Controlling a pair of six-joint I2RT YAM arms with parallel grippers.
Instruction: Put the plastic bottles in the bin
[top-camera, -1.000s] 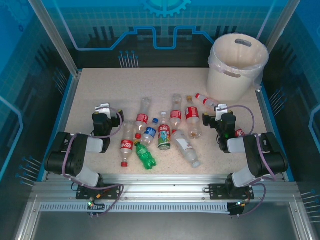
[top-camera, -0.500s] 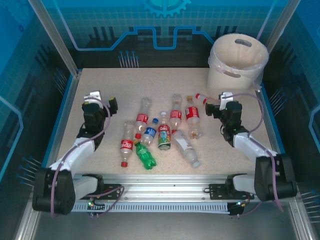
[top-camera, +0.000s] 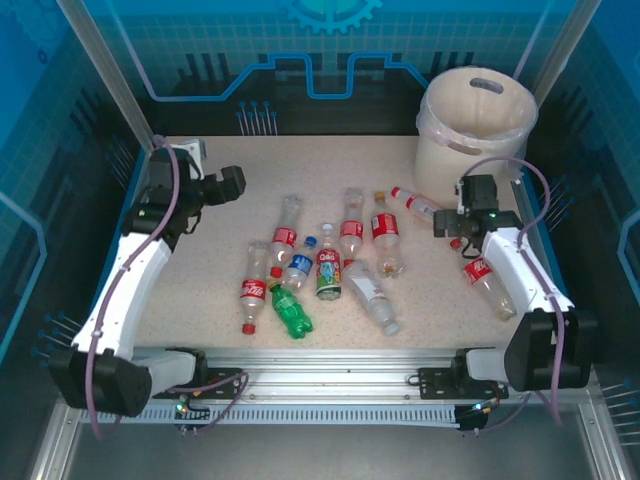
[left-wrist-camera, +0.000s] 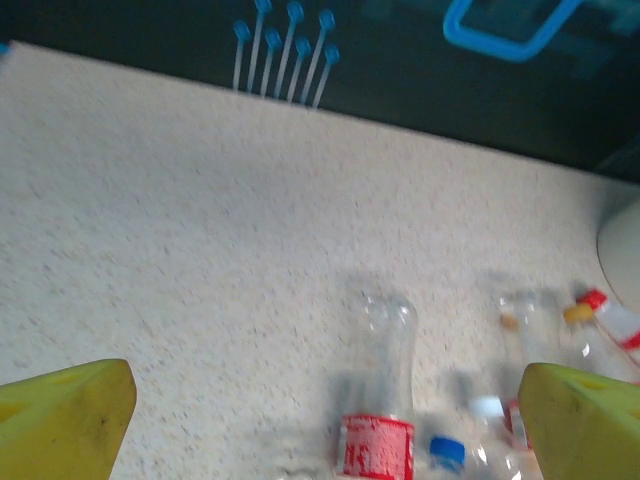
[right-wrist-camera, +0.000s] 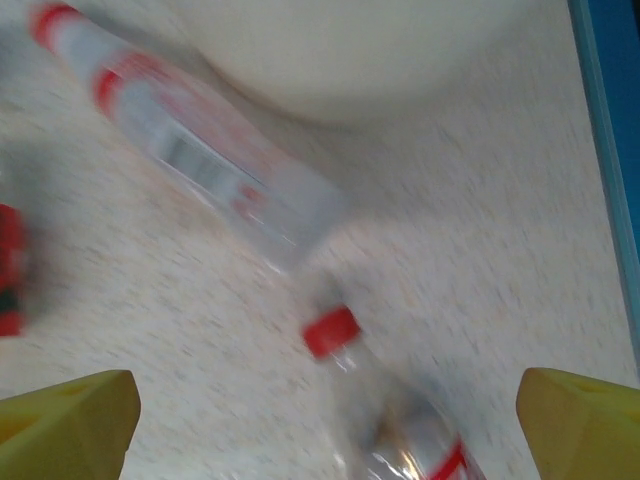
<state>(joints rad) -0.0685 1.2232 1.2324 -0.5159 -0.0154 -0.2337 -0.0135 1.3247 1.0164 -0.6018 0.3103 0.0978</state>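
Observation:
The red cap (top-camera: 457, 243) faces away from the base of my right arm, so the bottle (top-camera: 490, 287) under my right gripper will tilt up cap first when I lift.
Several plastic bottles (top-camera: 328, 262) lie scattered across the middle of the table, most with red labels, one green (top-camera: 291, 312). The cream-white bin (top-camera: 470, 140) stands at the far right corner. My left gripper (top-camera: 230, 186) hangs open above the far left of the table, and a red-labelled bottle (left-wrist-camera: 382, 400) lies on the table below its yellow fingertips (left-wrist-camera: 65, 420). My right gripper (right-wrist-camera: 325, 430) is open above a red-capped bottle (right-wrist-camera: 385, 415) lying near the bin wall (right-wrist-camera: 380, 50). Another red-labelled bottle (right-wrist-camera: 190, 150) lies just beyond it. Nothing is held.
Blue rails (top-camera: 538, 240) border the table left and right, with a dark panelled wall behind. A bare stretch of speckled tabletop (top-camera: 330, 165) lies at the back, between my left gripper and the bin. The arm bases sit on the aluminium frame (top-camera: 320, 375) at the near edge.
Both arms have unfolded and reached away from their bases. The left gripper went to the far left, the right one toward the bin, uncovering a red-labelled bottle at the right.

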